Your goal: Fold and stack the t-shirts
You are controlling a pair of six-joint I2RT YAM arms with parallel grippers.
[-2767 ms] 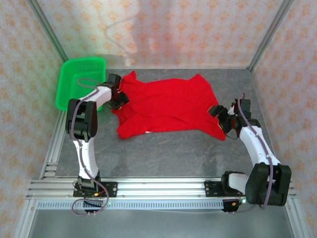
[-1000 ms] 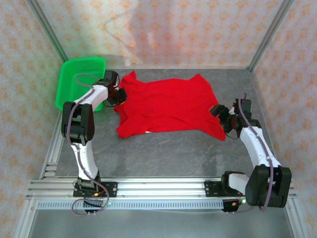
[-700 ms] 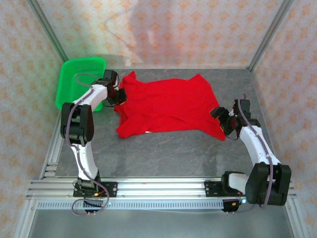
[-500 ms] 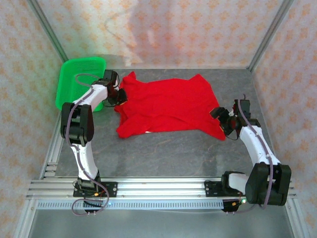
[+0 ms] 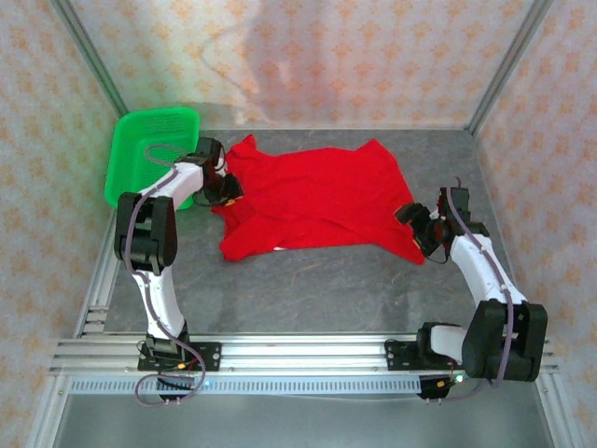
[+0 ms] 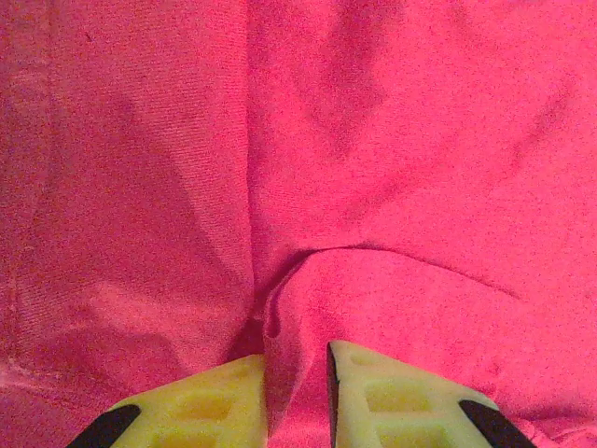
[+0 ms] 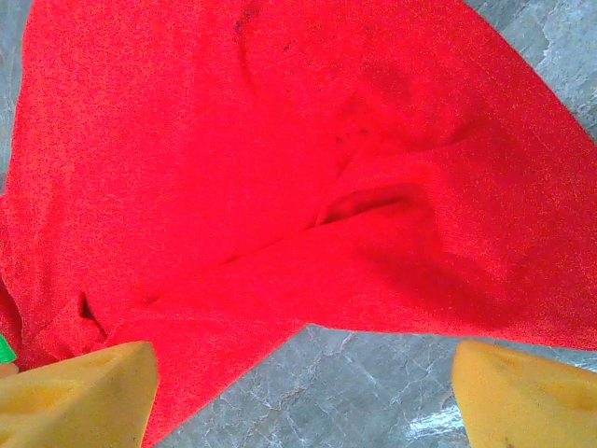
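I expect the red t-shirt (image 5: pixel 322 196) to hang down and show its hidden print when I lift it, because a white patch (image 5: pixel 279 248) is sticking out a little at its front edge.
A bright red t-shirt (image 5: pixel 312 199) lies spread and rumpled on the grey table, plain side up with its print hidden. My left gripper (image 5: pixel 227 186) sits at the shirt's left edge, shut on a pinched fold of red cloth (image 6: pixel 297 373) held between its yellow fingers (image 6: pixel 392 401). My right gripper (image 5: pixel 420 231) hovers at the shirt's right corner, open. Its yellow fingertips (image 7: pixel 84 392) stand far apart over bare table and the shirt's hem (image 7: pixel 280 317).
A green mesh basket (image 5: pixel 140 149) stands at the back left, right behind my left arm. Metal frame posts and patterned walls close in the table (image 5: pixel 317 289). Bare grey surface runs along the front, ahead of the shirt.
My left gripper rose a little and shifted slightly at the shirt's left edge, cloth still in it. The right gripper has barely shifted.
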